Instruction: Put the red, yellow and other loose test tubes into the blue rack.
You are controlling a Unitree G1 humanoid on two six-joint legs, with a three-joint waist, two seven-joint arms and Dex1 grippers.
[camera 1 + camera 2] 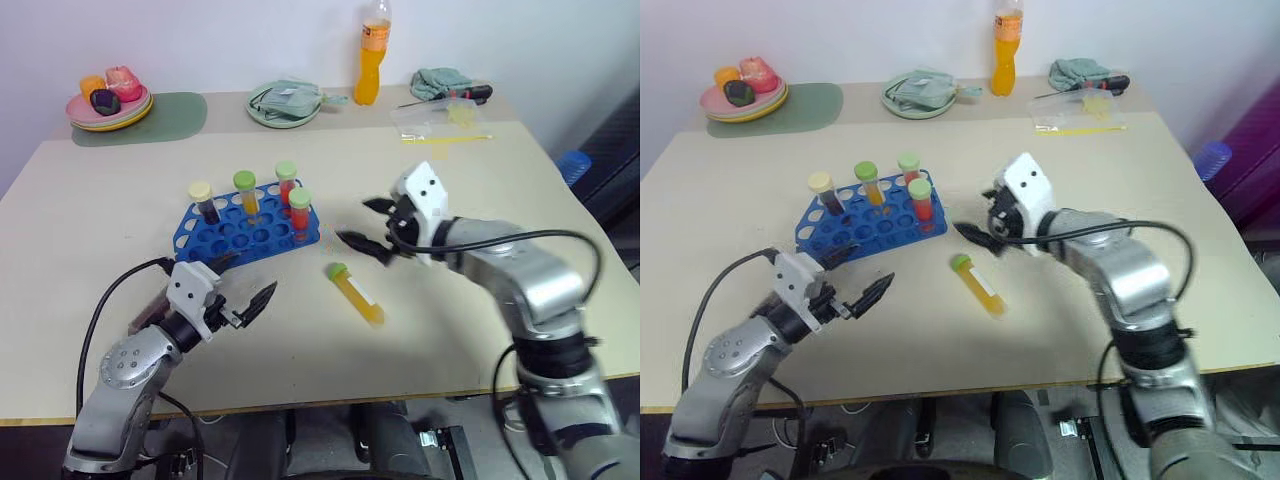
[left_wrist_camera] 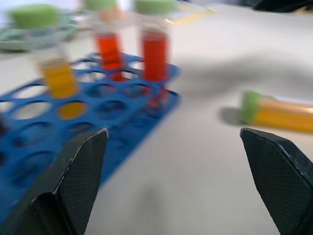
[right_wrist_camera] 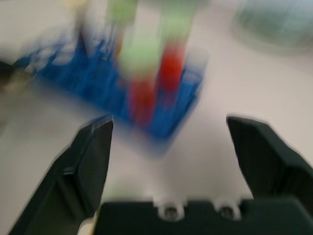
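Observation:
The loose yellow tube [image 1: 358, 298] is lying away from the blue rack, so my open right gripper keeps going down until its fingers are on both sides of the body [image 1: 350, 287] below the tube's green cap.
The blue rack [image 1: 235, 232] stands left of the table's centre. Upright in it are a dark tube with a cream cap [image 1: 205, 201], a yellow tube [image 1: 246, 193] and two red tubes [image 1: 288, 182] [image 1: 300, 212], all three green-capped. A loose yellow tube with a green cap [image 1: 357, 293] lies flat on the table, in front of the rack's right end. My right gripper [image 1: 356, 222] hovers open and empty just right of the rack, above the lying tube. My left gripper [image 1: 243, 281] is open and empty in front of the rack, left of that tube [image 2: 281, 113].
Along the back edge are a stack of plates with toy food [image 1: 108, 101] on a green mat, a green dish holding a cloth [image 1: 285, 104], an orange drink bottle [image 1: 372, 52], a clear plastic bag [image 1: 441, 118] and a crumpled cloth [image 1: 440, 80].

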